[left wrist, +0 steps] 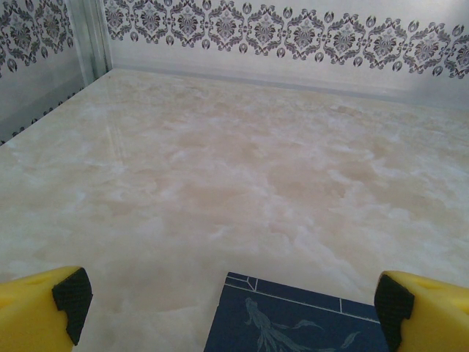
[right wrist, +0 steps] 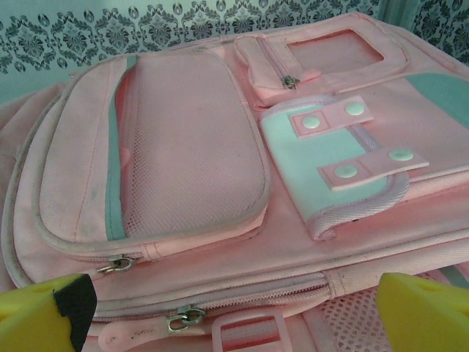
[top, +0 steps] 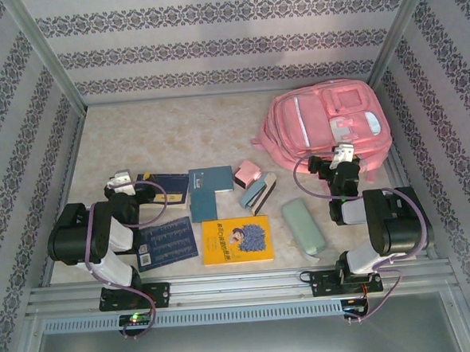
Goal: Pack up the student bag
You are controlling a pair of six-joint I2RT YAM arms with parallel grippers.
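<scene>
Next, my right gripper pulls the student bag (top: 328, 126) closer by the front pocket's edge strip (top: 301, 118) first, because the bag lies flat in the back corner, far from my left gripper.
The student bag (top: 327, 122) is a large pink backpack lying flat at the back right, front pockets up. My right gripper (top: 344, 158) hovers at its near edge, open and holding nothing. In the right wrist view the student bag (right wrist: 220, 147) lies just ahead of the open right gripper (right wrist: 242, 315), with a shut main zipper and its metal pull (right wrist: 183, 319) between the yellow fingers. My left gripper (top: 124, 183) stands open at the left, over a dark blue book (top: 165, 188). In the left wrist view a corner of the dark blue book (left wrist: 293, 323) lies between the fingertips (left wrist: 72, 301), untouched.
On the table lie a teal book (top: 210, 181), a patterned navy book (top: 166, 242), a yellow book (top: 237, 240), a small pink box (top: 247, 174), a grey-blue stapler-like item (top: 258, 194) and a pale green pencil case (top: 303, 226). Patterned walls enclose three sides.
</scene>
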